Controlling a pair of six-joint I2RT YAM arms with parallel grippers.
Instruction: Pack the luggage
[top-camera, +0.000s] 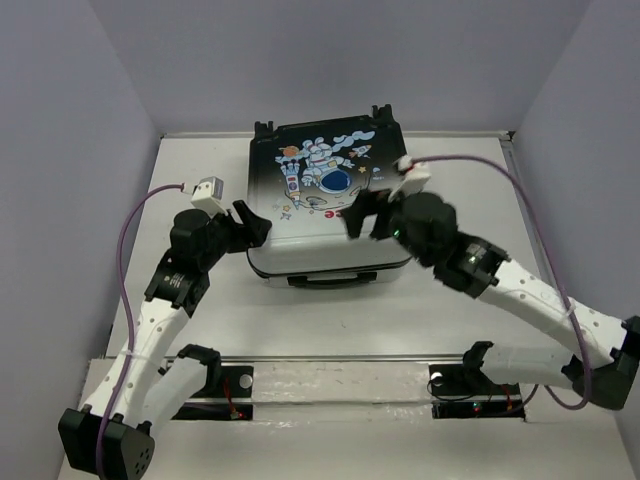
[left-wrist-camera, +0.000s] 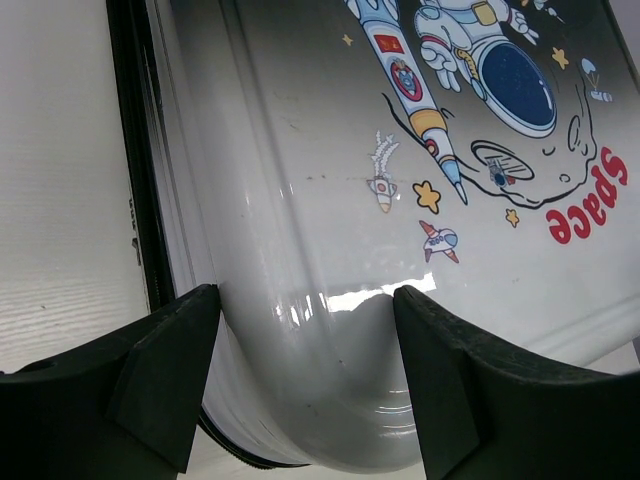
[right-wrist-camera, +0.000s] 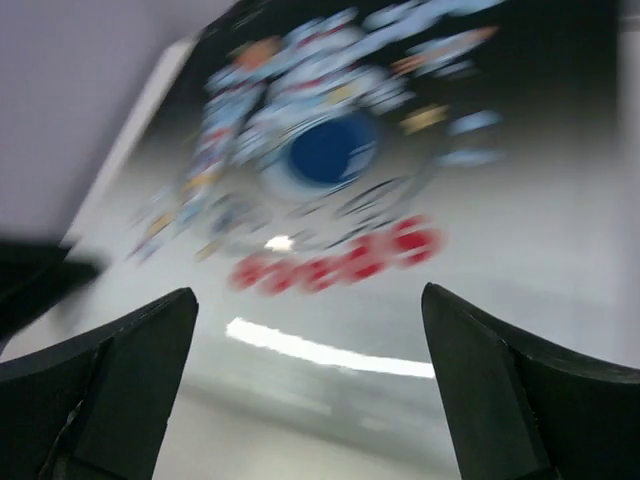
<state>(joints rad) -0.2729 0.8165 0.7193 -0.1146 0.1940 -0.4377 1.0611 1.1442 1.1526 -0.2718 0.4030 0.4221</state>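
The luggage's wheels (top-camera: 382, 113) face the back wall, far from my left gripper, so next I turn the luggage until my left gripper can grab a wheel (top-camera: 264, 129).
The luggage (top-camera: 318, 195) lies flat and closed at the table's middle back, black-to-white shell up with an astronaut print and red "Space", black handle at its near edge. My left gripper (top-camera: 253, 224) is shut on the suitcase's near left corner; in the left wrist view the fingers straddle the rounded white corner (left-wrist-camera: 330, 370). My right gripper (top-camera: 364, 214) is open and empty over the lid's near right part; the right wrist view shows the blurred print (right-wrist-camera: 330, 160) between the fingers.
The white table (top-camera: 200, 300) is walled by grey panels on the left, right and back. A metal rail (top-camera: 330, 360) runs across the near edge by the arm bases. Purple cables loop from both wrists.
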